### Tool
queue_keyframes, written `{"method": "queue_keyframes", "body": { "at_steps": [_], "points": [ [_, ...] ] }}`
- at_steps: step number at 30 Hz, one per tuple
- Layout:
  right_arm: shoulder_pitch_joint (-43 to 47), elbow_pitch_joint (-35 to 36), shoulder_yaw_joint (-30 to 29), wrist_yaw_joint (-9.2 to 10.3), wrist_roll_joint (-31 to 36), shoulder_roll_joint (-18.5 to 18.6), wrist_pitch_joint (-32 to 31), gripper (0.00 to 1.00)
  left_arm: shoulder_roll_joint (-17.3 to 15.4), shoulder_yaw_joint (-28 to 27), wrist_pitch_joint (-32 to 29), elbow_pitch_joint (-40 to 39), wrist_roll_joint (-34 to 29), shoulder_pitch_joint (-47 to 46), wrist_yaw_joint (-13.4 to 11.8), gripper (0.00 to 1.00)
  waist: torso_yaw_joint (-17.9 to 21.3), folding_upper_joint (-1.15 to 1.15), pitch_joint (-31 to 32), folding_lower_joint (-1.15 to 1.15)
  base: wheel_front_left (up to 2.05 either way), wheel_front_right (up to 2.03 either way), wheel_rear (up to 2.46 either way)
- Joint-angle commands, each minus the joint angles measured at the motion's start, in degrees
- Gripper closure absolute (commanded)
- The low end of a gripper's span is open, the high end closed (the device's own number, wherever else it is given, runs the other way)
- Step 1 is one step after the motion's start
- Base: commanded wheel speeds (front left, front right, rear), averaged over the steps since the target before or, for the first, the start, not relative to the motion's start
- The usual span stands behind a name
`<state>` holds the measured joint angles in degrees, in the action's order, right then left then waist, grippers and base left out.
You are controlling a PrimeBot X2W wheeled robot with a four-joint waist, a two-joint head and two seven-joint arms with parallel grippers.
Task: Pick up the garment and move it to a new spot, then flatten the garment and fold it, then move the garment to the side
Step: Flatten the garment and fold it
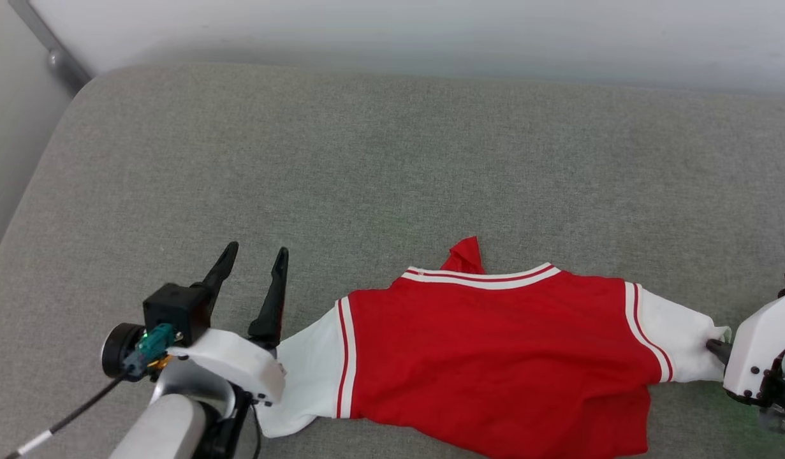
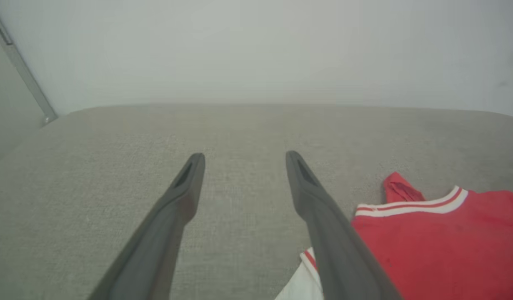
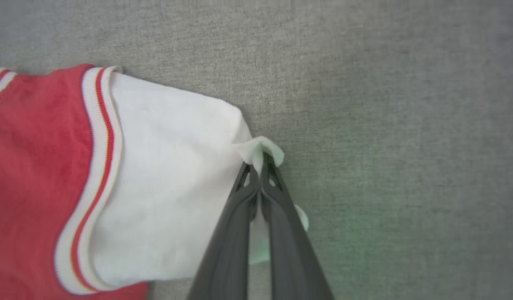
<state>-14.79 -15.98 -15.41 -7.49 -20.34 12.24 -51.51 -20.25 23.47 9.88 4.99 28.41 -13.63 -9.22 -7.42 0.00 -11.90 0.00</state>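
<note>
The garment [image 1: 489, 359] has a plain red side showing between its striped trims [image 1: 483, 278], so I expect a dark print to be hidden on its bottom side.
The garment [image 1: 494, 357] is a red jersey shirt with white sleeves and red-white trim, lying spread on the grey cushion [image 1: 392, 159] near its front edge. No print shows on the upturned face. My left gripper [image 1: 255, 255] stands open just left of the left sleeve, its fingers [image 2: 306, 187] pointing at the far wall with only cushion between them; the red body [image 2: 439, 246] lies to their right. My right gripper [image 3: 259, 164] is shut on the cuff of the white right sleeve [image 3: 168, 187], and a small fold of cloth bulges past the tips.
A pale wall [image 1: 430, 32] runs behind the cushion. A grey metal bar [image 1: 51, 54] leans in the far left corner. The cushion's left edge [image 1: 22, 210] drops off beside my left arm. Bare grey fabric stretches behind the shirt.
</note>
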Motion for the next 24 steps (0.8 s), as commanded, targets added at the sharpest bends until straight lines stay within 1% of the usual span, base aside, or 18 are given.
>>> {"method": "queue_keyframes", "body": {
  "at_steps": [1, 3, 5, 8, 11, 13, 15, 18, 20, 24],
  "points": [
    [0.8, 0.3, 1.0, 0.00, 0.3, -0.2, 0.7, 1.00, -1.4, -0.1, -2.0, 0.6, 1.0, 0.6, 0.9, 0.00, 0.7, 0.00, 1.1, 0.00, 0.00, 0.00, 0.00],
    [1.1, 1.8, 1.5, 0.01, 0.2, -0.1, 1.8, 1.00, -3.3, -1.1, -5.0, 0.7, 2.8, 0.5, 2.2, 0.00, 1.3, 0.00, 2.3, 0.00, 0.00, 0.00, 0.00],
    [2.1, 3.2, 2.3, 0.00, 0.3, 0.0, 2.3, 1.00, -5.6, -1.0, -9.7, 0.8, 5.4, 1.1, 4.2, 0.00, 2.0, 0.00, 3.6, 0.00, 0.00, 0.00, 0.00],
    [3.2, 5.3, 3.7, 0.00, -0.1, -0.2, 2.6, 1.00, -9.4, -0.9, -18.3, 1.1, 9.4, 1.6, 7.2, 0.00, 3.1, 0.00, 4.9, 0.00, 0.00, 0.00, 0.00],
    [4.4, 7.1, 4.9, 0.01, -0.4, -0.6, 2.3, 1.00, -12.8, 0.0, -27.8, 1.3, 12.8, 2.4, 8.5, 0.00, 4.2, 0.00, 5.7, 0.00, 0.00, 0.00, 0.00],
    [4.9, 8.2, 5.8, 0.01, -0.3, -0.7, 2.2, 1.00, -14.1, 0.7, -33.5, 1.3, 15.4, 2.9, 9.3, 0.00, 5.0, 0.00, 5.7, 0.00, 0.00, 0.00, 0.00],
    [5.2, 9.1, 6.6, 0.00, -0.6, -1.0, 2.2, 1.00, -15.4, 1.5, -38.7, 1.6, 17.3, 3.5, 9.5, 0.00, 5.8, 0.00, 5.5, 0.00, 0.00, 0.00, 0.00],
    [5.3, 10.2, 7.7, 0.00, -0.9, -1.3, 2.2, 1.00, -15.9, 2.3, -43.8, 2.1, 19.7, 3.9, 9.4, 0.00, 6.9, 0.00, 4.4, 0.00, 0.00, 0.00, 0.00],
    [5.2, 10.8, 8.2, 0.01, -1.2, -1.3, 2.5, 1.00, -16.4, 2.9, -45.6, 3.3, 19.7, 3.5, 8.9, 0.00, 7.4, 0.00, 3.5, 0.00, 0.00, 0.00, 0.00],
    [4.8, 11.3, 8.9, 0.00, -1.8, -1.0, 3.1, 1.00, -14.2, 5.1, -48.0, 6.9, 20.4, 2.6, 9.8, 0.00, 8.2, 0.00, 2.0, 0.00, 0.00, 0.00, 0.00]
  ]
}}
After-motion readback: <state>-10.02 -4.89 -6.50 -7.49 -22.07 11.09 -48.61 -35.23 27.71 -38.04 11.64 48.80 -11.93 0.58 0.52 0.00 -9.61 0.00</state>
